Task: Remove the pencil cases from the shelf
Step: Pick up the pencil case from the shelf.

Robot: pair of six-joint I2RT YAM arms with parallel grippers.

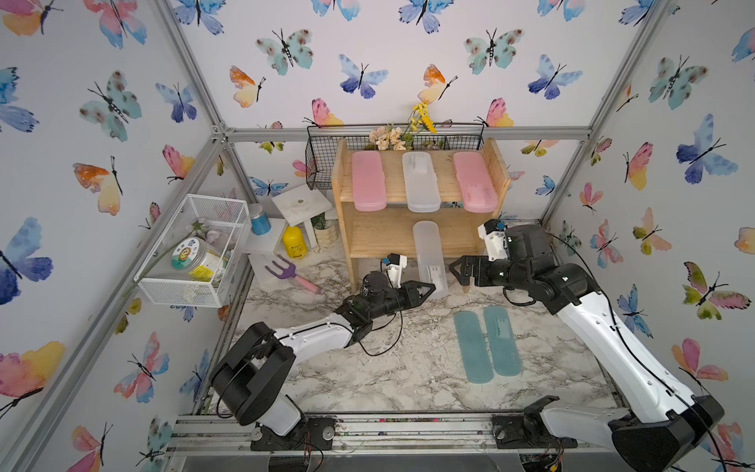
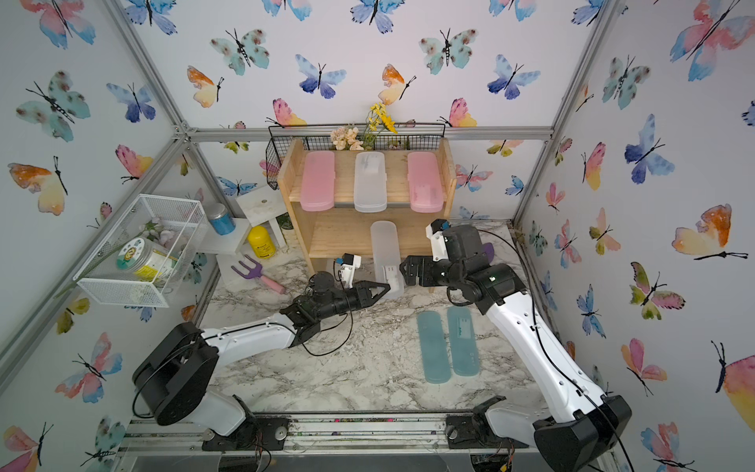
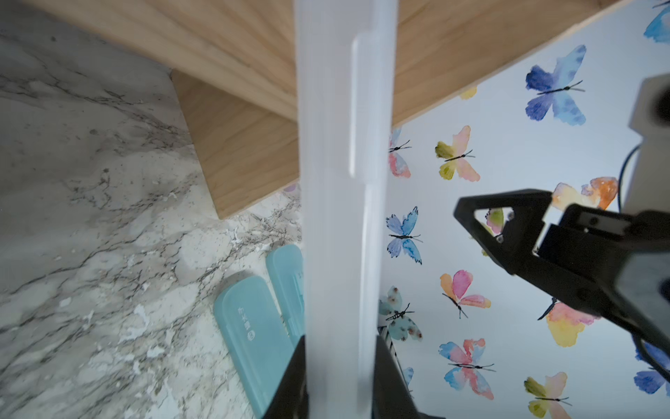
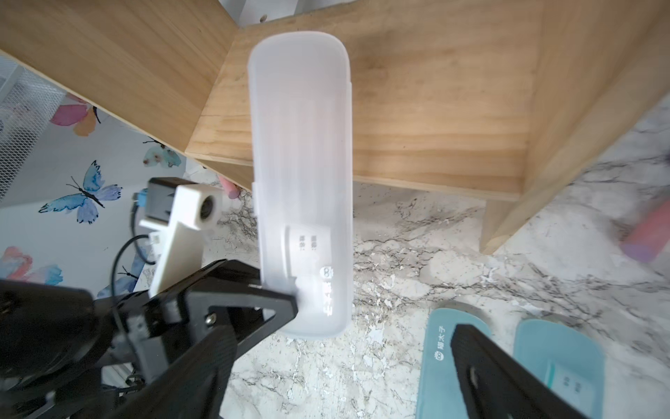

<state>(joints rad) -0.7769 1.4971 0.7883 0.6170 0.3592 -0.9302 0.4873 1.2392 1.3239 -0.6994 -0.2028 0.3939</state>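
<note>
I am holding the lower white case's near end (image 1: 438, 285) with my left gripper, leaving its middle (image 1: 429, 256) free, so I keep pulling until my right gripper closes there.
The pine shelf (image 1: 380, 239) stands at the back of the marble table. On its top tier lie two pink pencil cases (image 1: 368, 181) (image 1: 475, 182) and a frosted white one (image 1: 421, 182) between them. Another frosted white case (image 1: 429, 251) (image 2: 386, 249) juts forward off the lower tier. My left gripper (image 1: 431, 287) (image 3: 340, 341) is shut on its near end, one finger on each flat face. My right gripper (image 1: 457, 269) (image 4: 344, 348) hangs open just right of that case, holding nothing. Two teal cases (image 1: 472, 347) (image 1: 502, 341) lie side by side on the table.
A white wire basket (image 1: 192, 249) with a jar hangs on the left wall. A black wire basket (image 1: 327, 159) with flowers sits behind the shelf. A purple toy fork (image 1: 286, 269), a yellow bottle (image 1: 294, 242), a blue jar (image 1: 259, 220) and a white stool (image 1: 302, 204) stand left of the shelf.
</note>
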